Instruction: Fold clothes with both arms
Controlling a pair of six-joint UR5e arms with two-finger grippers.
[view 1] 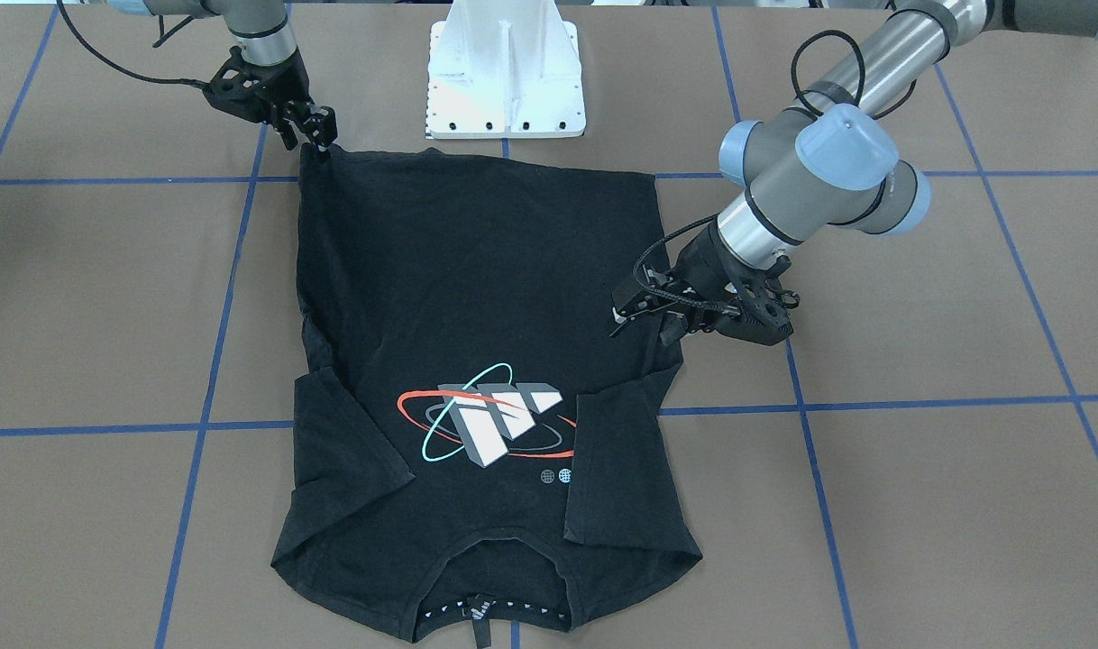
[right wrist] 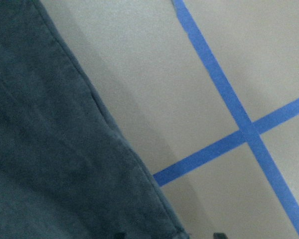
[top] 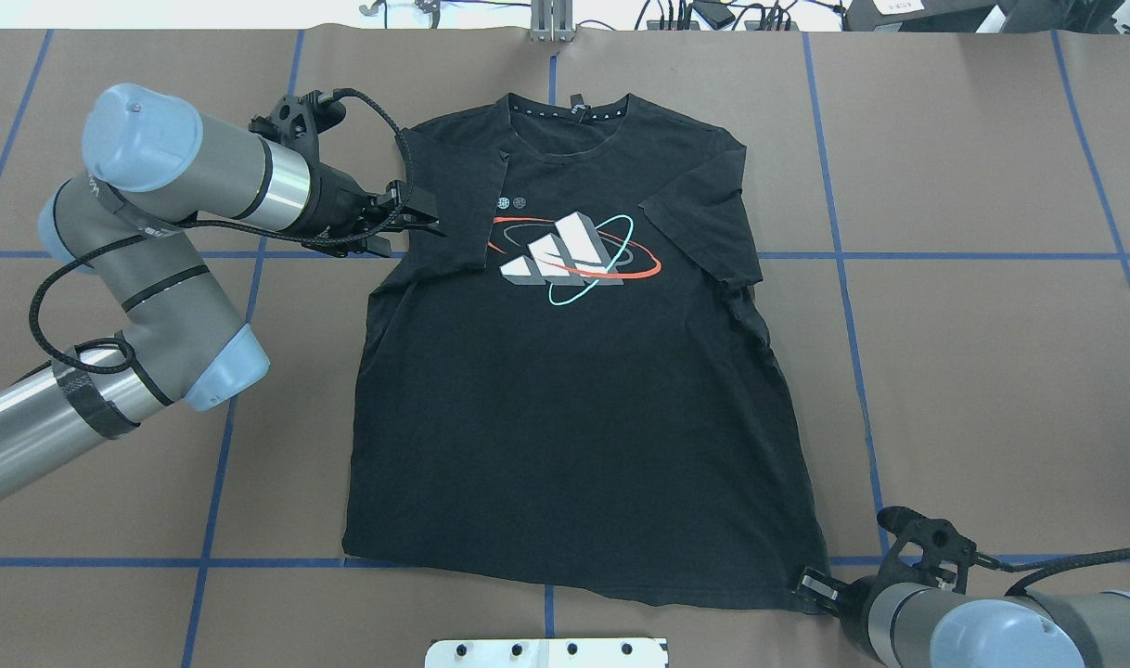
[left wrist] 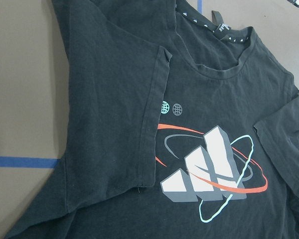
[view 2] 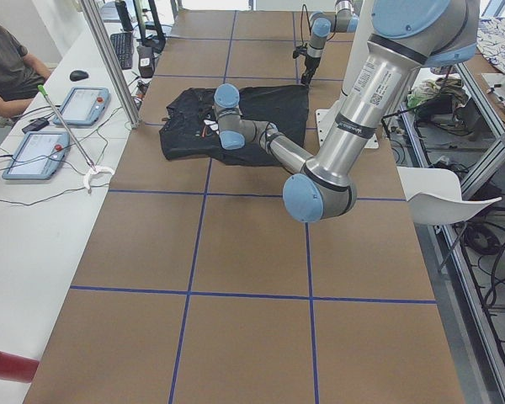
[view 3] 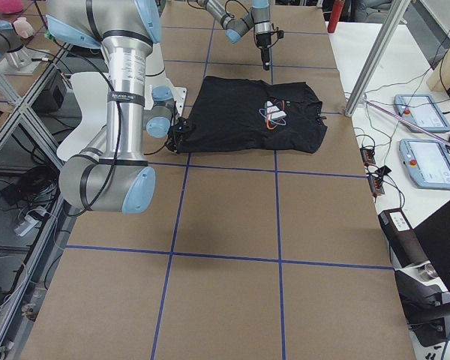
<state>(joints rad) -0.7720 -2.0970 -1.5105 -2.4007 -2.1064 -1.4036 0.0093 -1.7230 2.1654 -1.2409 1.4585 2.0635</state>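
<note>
The black T-shirt's collar will slide along when I pull the shirt's hem, because the body lies smooth and has little slack between the hem and the logo.
The black T-shirt lies flat on the table, print side up, collar away from the robot. Its orbit-ring logo shows on the chest. Both sleeves are folded in over the body. My left gripper hovers at the folded left sleeve, open and empty; it also shows in the front view. My right gripper is down at the hem corner nearest the robot. In the right wrist view its fingertips stand apart on either side of that corner.
The white base stand sits at the table's near edge behind the hem. Blue tape lines grid the brown surface. An operator sits at a side bench with tablets.
</note>
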